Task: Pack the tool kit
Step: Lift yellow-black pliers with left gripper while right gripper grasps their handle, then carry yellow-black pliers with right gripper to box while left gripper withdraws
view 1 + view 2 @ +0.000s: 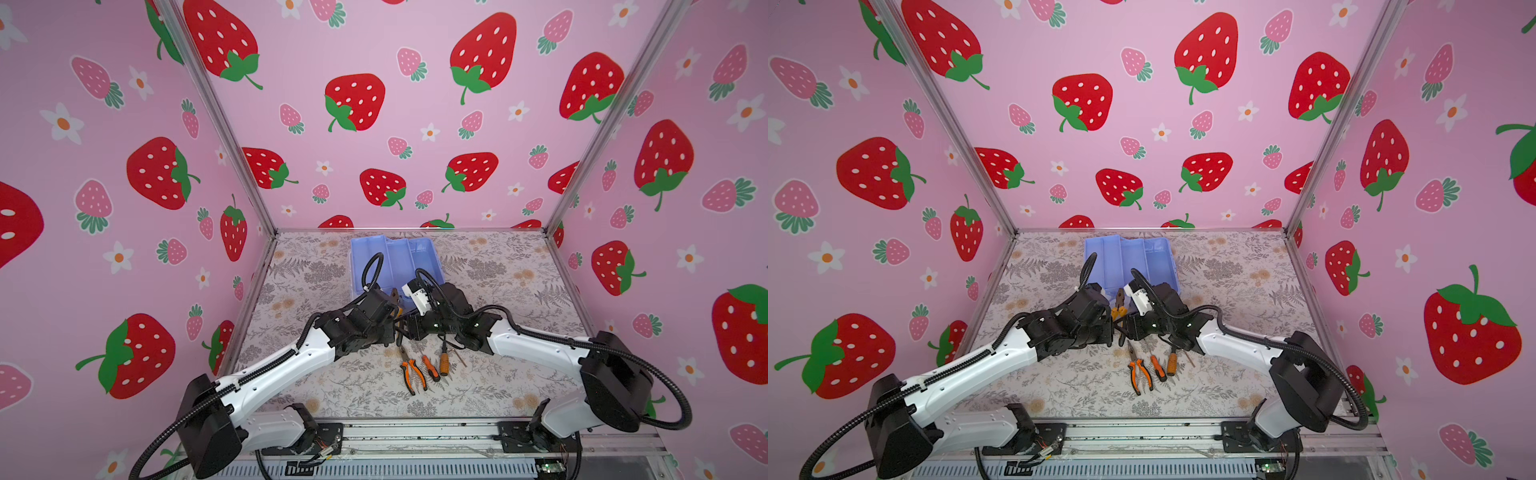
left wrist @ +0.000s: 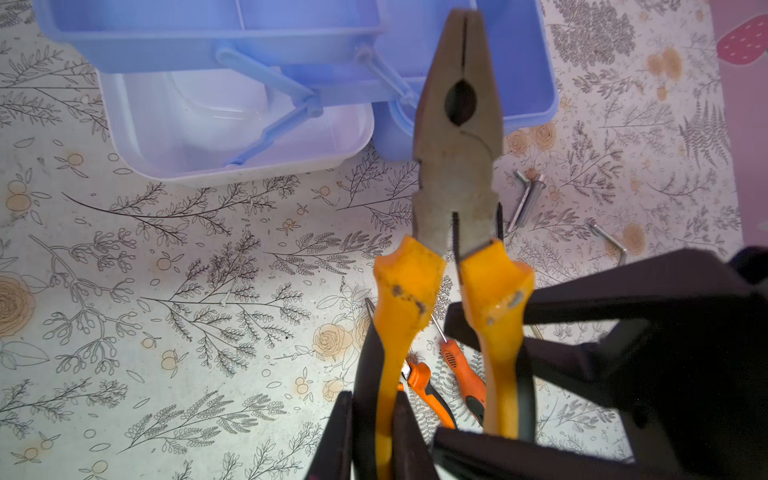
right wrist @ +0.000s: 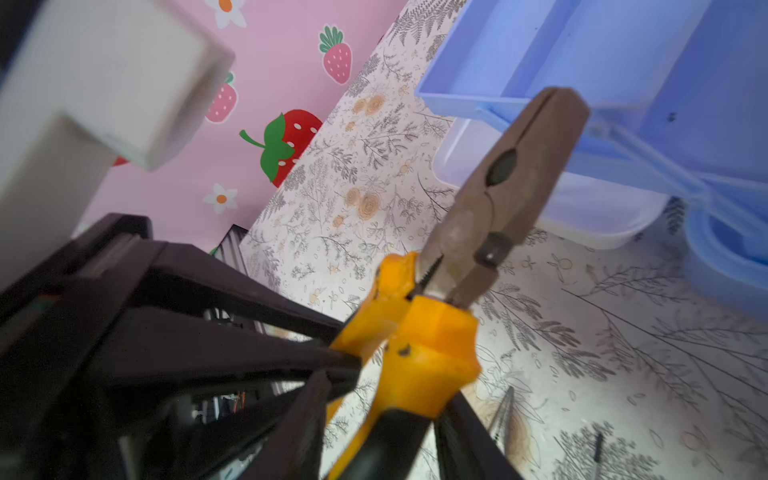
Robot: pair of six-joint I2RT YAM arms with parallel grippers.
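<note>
One handle of the pliers (image 2: 393,332) is still in my left gripper, while the kit's deep bin (image 1: 426,254) is closer to my right gripper, so I should pass the pliers across.
The tool kit stands open at the back of the table, with its blue tray (image 1: 395,253) (image 1: 1125,257) (image 2: 208,41) raised on arms over the white lid (image 2: 232,137) (image 3: 602,216). Large yellow-handled pliers (image 1: 397,303) (image 1: 1119,301) (image 2: 457,166) (image 3: 498,199) hang in the air just in front of the kit, head pointing at it. My left gripper (image 2: 376,419) (image 1: 392,316) is shut on one handle. My right gripper (image 3: 386,399) (image 1: 409,320) comes in from the other side, its fingers still open around the other handle.
On the table nearer the front lie small orange-handled pliers (image 1: 413,374) (image 1: 1140,376), an orange screwdriver (image 1: 430,368) (image 1: 1158,368) and a wooden-handled screwdriver (image 1: 444,361) (image 1: 1172,362). Two hex keys (image 2: 523,199) lie below the held pliers. Strawberry-print walls close in three sides.
</note>
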